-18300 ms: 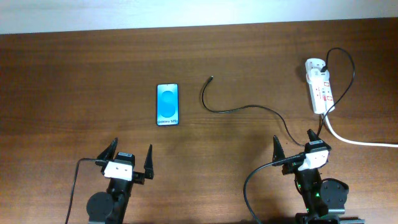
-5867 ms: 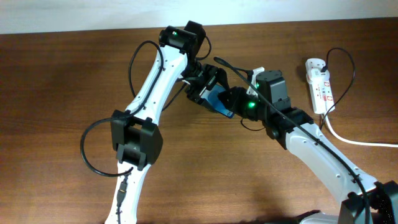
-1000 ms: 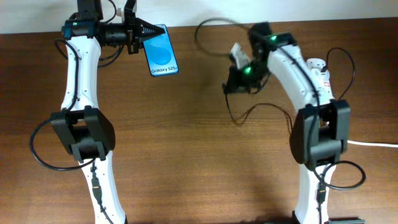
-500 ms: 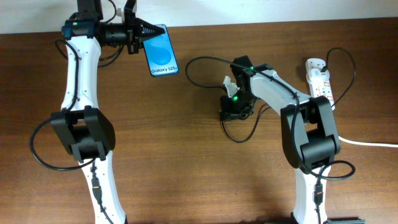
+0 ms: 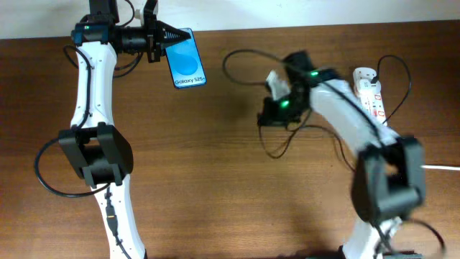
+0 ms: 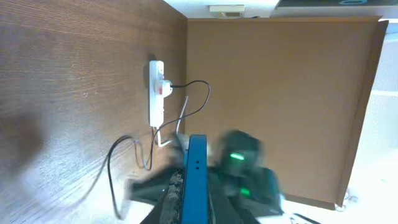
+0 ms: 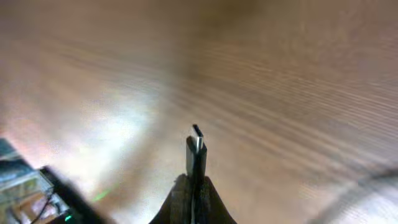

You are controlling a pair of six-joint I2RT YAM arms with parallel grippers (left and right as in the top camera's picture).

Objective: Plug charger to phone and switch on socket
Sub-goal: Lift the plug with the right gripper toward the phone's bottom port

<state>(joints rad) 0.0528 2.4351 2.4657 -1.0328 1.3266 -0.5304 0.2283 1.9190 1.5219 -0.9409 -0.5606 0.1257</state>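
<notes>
The phone's lettered end (image 5: 190,81) is far from the charger, so the robot's left gripper should move the phone closer while its right gripper aims the plug (image 7: 197,132) at that end of the phone.
Near the table's far left edge my left gripper (image 5: 171,33) is shut on the phone (image 5: 187,59), which it holds up off the table with the blue screen facing the overhead camera. The left wrist view shows the phone (image 6: 196,177) edge-on between the pads. My right gripper (image 5: 269,115) hovers mid-table, shut on the charger (image 5: 225,66). The small plug tip (image 7: 196,148) sticks out beyond the closed fingers, and the black cable loops behind the arm. The white socket (image 5: 363,79) lies at the far right, with a plug and cord in it.
The socket (image 6: 157,93) and its black lead also show in the left wrist view, with my blurred right arm (image 6: 239,162) in front. The thick white cord (image 5: 438,167) runs off the right edge. Bare brown tabletop lies between the two grippers.
My right arm is moving and blurred. It swung down toward the table with the charger plug, then rose and shifted slightly right. The left arm has taken the phone and now holds it still above the table.
</notes>
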